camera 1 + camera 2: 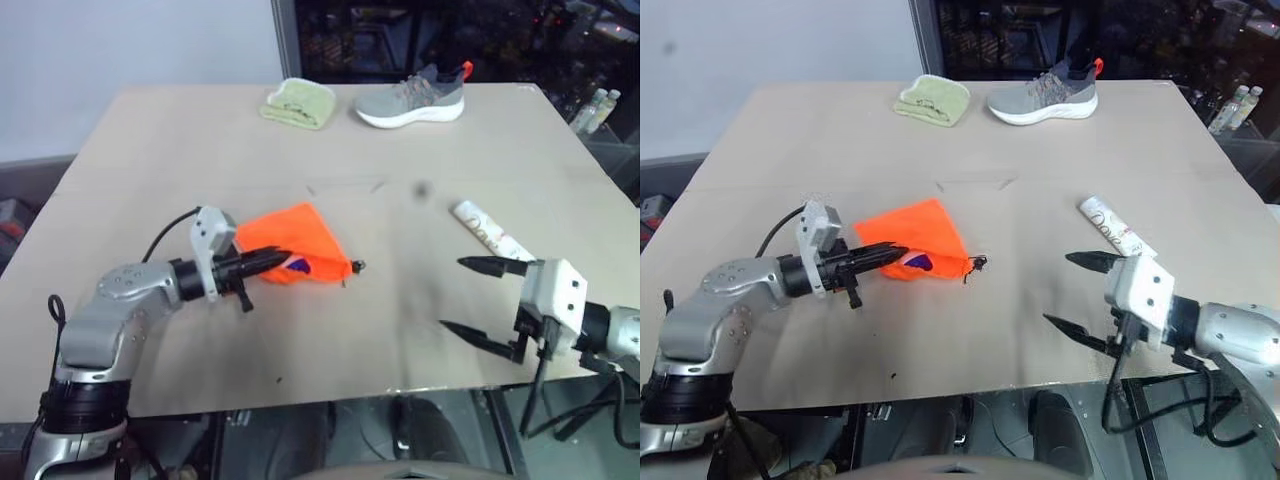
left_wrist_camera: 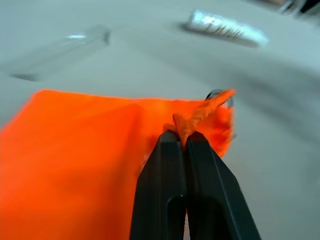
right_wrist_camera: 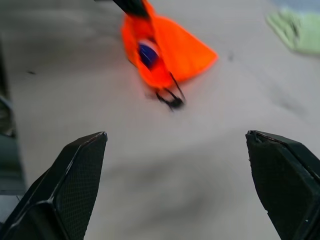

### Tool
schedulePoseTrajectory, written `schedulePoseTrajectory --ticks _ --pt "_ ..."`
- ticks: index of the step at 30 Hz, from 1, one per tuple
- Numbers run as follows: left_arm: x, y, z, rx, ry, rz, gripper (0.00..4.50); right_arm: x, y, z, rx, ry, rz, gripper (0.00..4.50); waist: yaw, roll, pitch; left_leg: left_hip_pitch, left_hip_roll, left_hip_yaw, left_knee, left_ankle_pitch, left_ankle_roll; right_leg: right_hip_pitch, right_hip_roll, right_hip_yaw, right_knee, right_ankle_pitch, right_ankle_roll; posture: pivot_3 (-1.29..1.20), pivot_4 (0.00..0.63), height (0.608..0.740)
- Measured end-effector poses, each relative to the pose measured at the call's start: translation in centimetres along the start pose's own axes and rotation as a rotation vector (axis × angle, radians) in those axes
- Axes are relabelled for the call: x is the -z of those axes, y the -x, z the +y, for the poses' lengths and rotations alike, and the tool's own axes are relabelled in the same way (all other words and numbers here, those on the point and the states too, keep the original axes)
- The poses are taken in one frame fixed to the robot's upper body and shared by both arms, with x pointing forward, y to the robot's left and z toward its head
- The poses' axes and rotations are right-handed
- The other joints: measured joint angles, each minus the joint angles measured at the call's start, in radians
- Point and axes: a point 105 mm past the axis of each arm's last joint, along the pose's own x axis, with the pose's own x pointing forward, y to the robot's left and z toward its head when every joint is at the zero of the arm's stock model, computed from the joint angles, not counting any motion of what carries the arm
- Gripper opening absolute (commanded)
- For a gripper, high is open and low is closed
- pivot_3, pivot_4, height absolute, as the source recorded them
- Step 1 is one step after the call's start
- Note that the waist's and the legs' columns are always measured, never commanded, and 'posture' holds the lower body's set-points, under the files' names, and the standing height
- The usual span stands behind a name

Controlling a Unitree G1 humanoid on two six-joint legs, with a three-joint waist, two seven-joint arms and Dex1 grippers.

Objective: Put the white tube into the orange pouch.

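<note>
The orange pouch gapes and looks about the same length as the white tube. The tube will go in almost all the way when I push it.
The orange pouch lies mid-table with its mouth lifted, a dark blue patch showing inside, and its dark drawstring trailing toward the right. My left gripper is shut on the pouch's near rim, pinching a fold of orange fabric between its fingers. The white tube lies flat on the table to the right, just beyond my right gripper. That gripper is open wide with nothing between its fingers, and the right wrist view looks across at the pouch.
A folded light-green cloth and a grey shoe sit at the table's far edge. A strip of clear tape lies behind the pouch. The table's front edge runs just below my right gripper.
</note>
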Motion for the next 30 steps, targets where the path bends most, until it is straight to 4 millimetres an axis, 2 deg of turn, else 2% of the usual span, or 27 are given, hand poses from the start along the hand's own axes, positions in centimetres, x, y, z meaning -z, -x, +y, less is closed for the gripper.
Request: schedulePoseTrajectory --ticks 4,7,8,9,12,16,18,21,24,26,30 --pt "-1.3 0.2 0.2 0.02 0.054 -0.018 0.1 1.0 -1.2 -1.3 0.096 -0.082 0.028 4.5 0.0 0.0 0.0 0.0 0.0 0.0 0.0 0.0 0.0 0.0 0.0 0.0 0.0 0.0 0.0 0.0 0.15 0.74" --pt "-1.8 0.1 0.2 0.033 0.072 -0.028 0.1 1.9 -1.9 -3.3 0.224 -0.074 0.081 4.5 -0.001 0.0 0.0 0.0 -0.001 0.0 0.0 0.0 0.0 0.0 0.0 0.001 0.001 0.0 0.0 0.0 0.15 0.74" --pt "-1.9 0.0 0.3 0.032 0.073 -0.028 0.1 2.3 -2.0 -4.3 0.28 -0.078 0.099 4.5 -0.001 0.0 0.0 0.0 -0.001 0.0 0.0 0.0 0.0 0.0 0.0 0.001 0.001 0.0 0.0 0.0 0.15 0.74" --pt "-2.3 -0.3 0.4 0.032 0.068 -0.034 0.1 3.4 -2.0 -6.6 0.398 -0.102 0.156 4.5 -0.002 -0.001 0.0 0.0 -0.002 0.001 0.0 0.0 0.0 0.0 0.0 0.001 0.001 0.0 0.0 0.0 0.15 0.74" --pt "-2.7 -0.5 0.4 0.025 0.06 -0.046 0.1 6.0 -1.5 -9.8 0.569 -0.135 0.273 4.5 -0.001 0.0 0.0 -0.001 -0.004 0.002 0.0 0.0 0.0 -0.001 0.0 0.001 0.001 0.0 -0.001 0.0 0.15 0.74" --pt "-2.8 -0.8 0.6 0.011 0.059 -0.056 0.1 8.0 -1.4 -11.4 0.653 -0.136 0.364 4.5 -0.001 0.0 0.0 -0.001 -0.005 0.003 -0.001 0.0 0.0 -0.001 0.0 0.0 0.001 0.002 0.003 0.0 0.15 0.74" --pt "-3.0 -1.1 0.7 -0.001 0.053 -0.071 0.1 9.9 -1.7 -12.3 0.701 -0.154 0.427 4.5 -0.002 0.0 0.0 -0.001 -0.006 0.003 -0.001 0.0 0.0 -0.001 0.0 0.001 0.001 0.003 0.003 0.0 0.15 0.74" --pt "-3.0 -1.2 0.8 -0.011 0.054 -0.073 0.1 10.4 -2.1 -12.4 0.712 -0.163 0.432 4.5 -0.003 0.0 0.0 0.0 -0.005 0.003 -0.001 0.0 0.0 -0.001 0.0 0.001 0.001 0.003 0.003 0.0 0.15 0.74" --pt "-3.0 -1.5 0.9 -0.028 0.06 -0.086 0.0 11.2 -2.3 -12.9 0.74 -0.231 0.421 3.65 -0.009 -0.002 -0.001 0.001 -0.005 0.002 0.0 0.0 0.0 0.001 0.0 0.001 0.002 0.003 0.003 0.0 0.15 0.74" --pt "-3.1 -1.5 0.9 -0.038 0.057 -0.087 0.0 11.5 -2.2 -13.0 0.739 -0.256 0.422 2.79 -0.005 -0.002 -0.001 0.001 -0.006 0.002 0.0 0.0 0.0 0.001 0.0 0.0 0.002 0.003 0.003 0.0 0.15 0.74" --pt "-3.2 -1.5 0.8 -0.042 0.052 -0.089 0.0 11.7 -1.8 -13.2 0.723 -0.317 0.417 2.79 -0.001 -0.002 -0.001 0.001 -0.006 0.001 0.0 0.0 0.0 0.001 0.0 0.0 0.002 0.003 0.003 0.0 0.15 0.74"
